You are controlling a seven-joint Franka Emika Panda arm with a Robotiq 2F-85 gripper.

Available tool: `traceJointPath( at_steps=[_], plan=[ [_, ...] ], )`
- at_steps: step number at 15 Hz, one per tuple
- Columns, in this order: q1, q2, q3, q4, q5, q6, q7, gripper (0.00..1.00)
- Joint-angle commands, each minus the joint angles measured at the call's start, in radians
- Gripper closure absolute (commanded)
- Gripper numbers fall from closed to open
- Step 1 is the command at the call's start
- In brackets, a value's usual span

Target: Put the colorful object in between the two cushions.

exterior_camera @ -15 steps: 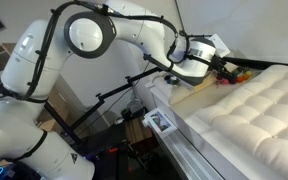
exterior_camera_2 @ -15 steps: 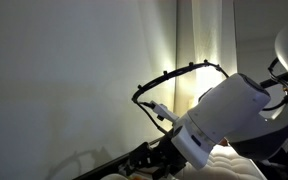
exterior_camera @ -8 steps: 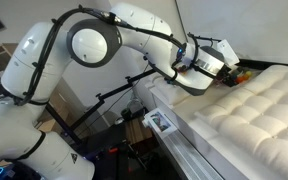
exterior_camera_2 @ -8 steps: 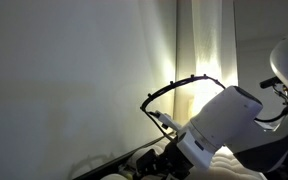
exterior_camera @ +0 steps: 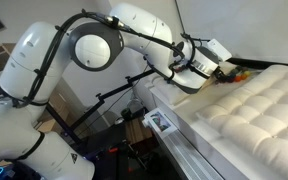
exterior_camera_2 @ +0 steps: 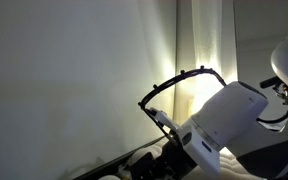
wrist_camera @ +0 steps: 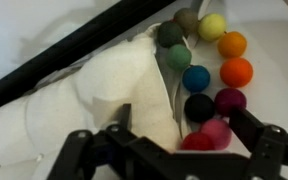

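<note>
I should move outward toward the blue bead (wrist_camera: 196,79) and grip there, because my gripper is over the crowded red and pink beads (wrist_camera: 210,136) with one finger above the cushion's folded edge.
The colorful object (wrist_camera: 198,107) is a loop of round beads in yellow, orange, magenta, red, black, blue and green. It lies on white fabric beside the folded edge of a cream-white cushion (wrist_camera: 84,95). My gripper (wrist_camera: 184,128) hangs just over the loop's near end, open, with its black fingers (wrist_camera: 250,125) astride the red and pink beads and not touching them. In an exterior view the gripper (exterior_camera: 222,69) is at the far edge of the thick tufted cushion (exterior_camera: 254,110), with the beads (exterior_camera: 242,72) just beyond it. I cannot tell the smaller cushion apart there.
A black stand (exterior_camera: 114,95) and a labelled box (exterior_camera: 159,122) sit below the raised platform edge (exterior_camera: 184,140). A dark cable loop (exterior_camera_2: 179,85) arches from the arm in front of the curtain (exterior_camera_2: 209,45). A black strip (wrist_camera: 74,45) borders the cushion.
The wrist has shifted a little toward the beads and settled lower over them. The jaws have stayed open and the beads have not moved.
</note>
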Motion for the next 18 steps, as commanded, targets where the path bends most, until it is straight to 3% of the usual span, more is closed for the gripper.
traceJointPath(
  at_steps=[1,9,18],
  plan=[
    [0.024,-0.041,0.019,-0.035,0.006,-0.072,-0.066,0.00],
    [0.110,-0.073,0.039,-0.012,0.009,-0.186,-0.094,0.00],
    [0.056,-0.024,0.070,0.032,0.162,-0.265,-0.256,0.00]
  ],
)
